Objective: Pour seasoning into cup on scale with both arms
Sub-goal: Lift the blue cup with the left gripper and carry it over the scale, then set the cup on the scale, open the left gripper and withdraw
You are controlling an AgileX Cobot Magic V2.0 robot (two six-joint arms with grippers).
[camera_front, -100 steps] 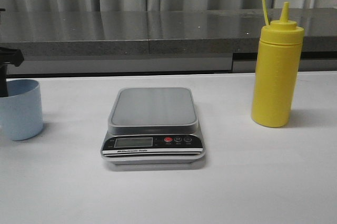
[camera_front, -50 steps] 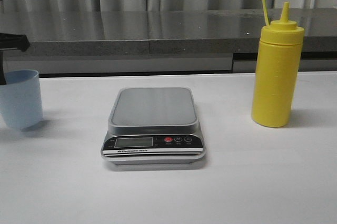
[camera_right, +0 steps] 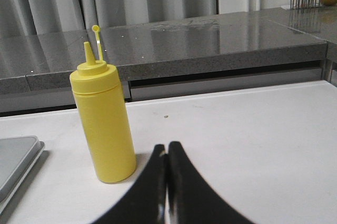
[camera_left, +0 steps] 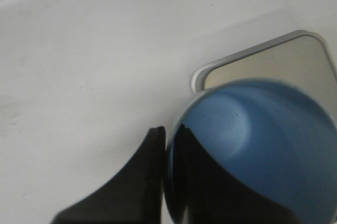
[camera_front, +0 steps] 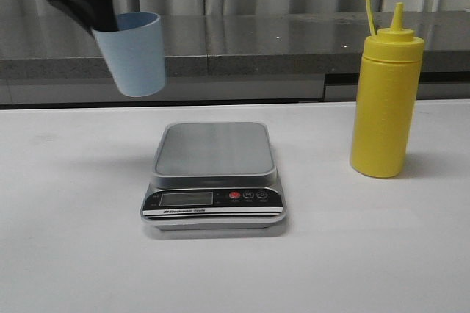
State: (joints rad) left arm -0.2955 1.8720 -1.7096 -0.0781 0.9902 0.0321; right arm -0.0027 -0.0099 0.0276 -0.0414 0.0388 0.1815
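My left gripper goes on carrying the pale blue cup to the scale's platform until the cup's base sits flat there, because the cup hangs with its opening up and the platform is clear.
My left gripper is shut on the rim of the pale blue cup and holds it high in the air, up and to the left of the scale. In the left wrist view one finger is inside the cup and one outside, with the scale's platform corner below. The yellow seasoning bottle stands upright at the right, cap off and tethered. My right gripper is shut and empty, high over the table; it is out of the front view.
A grey counter with curtains behind runs along the back of the white table. The scale's edge shows at the left of the right wrist view.
My left gripper has lifted the cup from the table at the far left, up and to the right toward the scale. The bottle and the scale have not moved.
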